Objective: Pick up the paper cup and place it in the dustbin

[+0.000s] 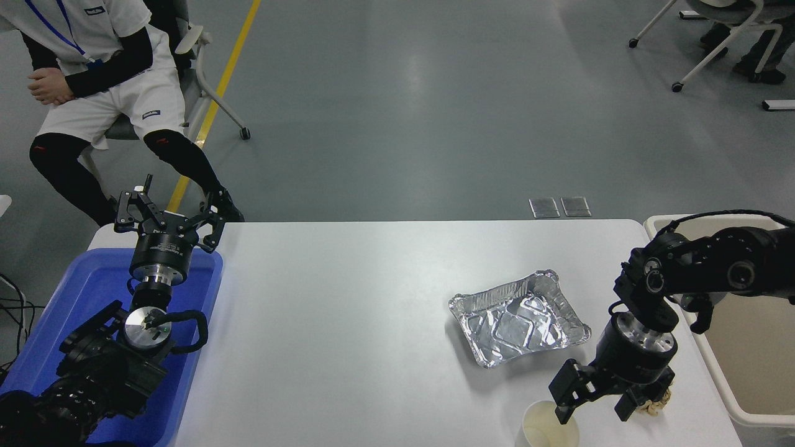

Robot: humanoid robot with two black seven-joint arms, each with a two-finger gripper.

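My right gripper is over only the side of the paper cup's rim (pixel 567 414), so I expect the paper cup to hang at a slant when I lift it.
The paper cup (pixel 549 427), small and cream-white with a pale yellowish inside, stands upright at the table's front edge, cut off by the picture's bottom. My right gripper (pixel 596 403) hangs over it, open and empty. Its left finger (pixel 564 392) reaches the cup's right rim and its other finger stands to the cup's right. The beige dustbin (pixel 720 386) stands off the table's right edge, under the arm, which reaches across it. My left gripper (pixel 166 217) is parked open over the blue tub at lower left.
A silver foil tray (pixel 519 316) lies just behind the cup. A crumpled tan paper ball (pixel 658 402) peeks out behind the right gripper. The blue tub (pixel 81 292) sits at the left edge. A person (pixel 105 74) sits at the far left.
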